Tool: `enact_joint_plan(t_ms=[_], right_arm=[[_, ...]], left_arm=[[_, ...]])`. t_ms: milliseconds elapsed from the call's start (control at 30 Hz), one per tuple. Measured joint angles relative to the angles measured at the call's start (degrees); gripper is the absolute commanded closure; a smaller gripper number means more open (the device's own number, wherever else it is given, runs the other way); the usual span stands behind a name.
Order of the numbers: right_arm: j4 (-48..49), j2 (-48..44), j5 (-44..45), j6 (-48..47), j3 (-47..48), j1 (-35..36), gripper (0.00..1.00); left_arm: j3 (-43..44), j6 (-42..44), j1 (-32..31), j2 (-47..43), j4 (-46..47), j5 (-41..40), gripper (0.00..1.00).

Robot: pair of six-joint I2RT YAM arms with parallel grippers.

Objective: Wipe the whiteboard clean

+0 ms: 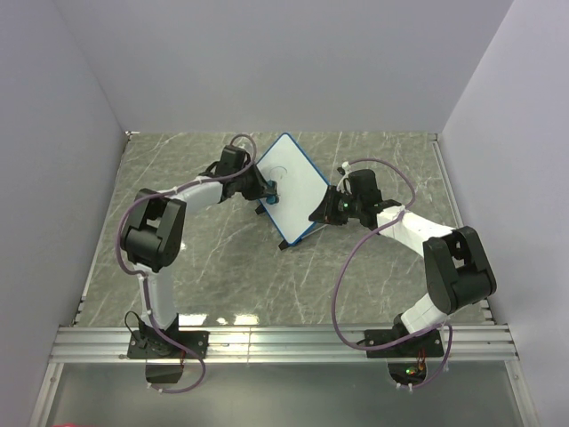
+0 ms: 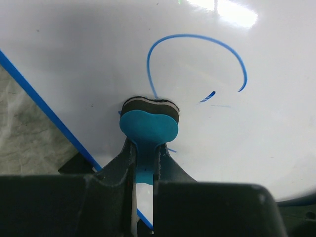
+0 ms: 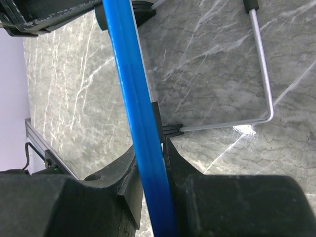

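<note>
The blue curve [image 2: 192, 35] is still there above the eraser's pad, so the robot's left gripper should slide the eraser back up next to the whiteboard's blue rim and then wipe across the curve.
The whiteboard [image 1: 292, 185] is a small white board with a blue rim, propped tilted on the marble table between both arms. In the left wrist view its face [image 2: 98, 54] carries a blue curved pen line [image 2: 197, 42] and a short blue dash. My left gripper [image 2: 146, 153] is shut on the blue handle of an eraser [image 2: 149, 123], whose dark felt pad presses on the board just below the curve. My right gripper [image 3: 150, 148] is shut on the board's blue rim [image 3: 129, 89] at its right edge, also seen in the top view [image 1: 331, 210].
A bent wire stand [image 3: 264, 79] sticks out behind the board over the grey marble table [image 1: 204, 267]. Grey walls close the table on three sides. An aluminium rail [image 1: 284, 340] runs along the near edge by the arm bases.
</note>
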Motion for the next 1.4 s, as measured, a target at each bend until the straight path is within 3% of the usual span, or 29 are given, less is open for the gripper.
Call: enact_joint_plan(t_ms=[200,500,733,900,1200,1400], right_arm=[[0.0,0.0,0.0,-0.1,0.0,0.0,1.00],[-0.1,0.0,-0.1,-0.1,0.0,0.0,1.00],[0.1,0.0,-0.6,0.5,0.0,0.0,1.00],[0.2,0.0,-0.7,0.5,0.0,0.1,1.00],[0.2,0.0,-0.7,0.2,0.0,0.2,1.00],[0.3,-0.1,-0.8,-0.3,0.0,0.3,1.00]], left_arm=[[2.2,1.0,-1.5,-0.3,-4.1,-3.5,1.00],[22.1,1.8,-6.3,5.7,-15.5,-4.4,1.00],[32.7,1.5,-4.9,11.7,-18.3,-1.9,1.00],[30.1,1.7,-3.1,11.6,-15.7,-1.7,1.00],[9.5,2.2,0.6,4.4,-8.1,-4.9,1.00],[7.6,3.1,2.0,4.3,-8.2,-5.7,1.00]])
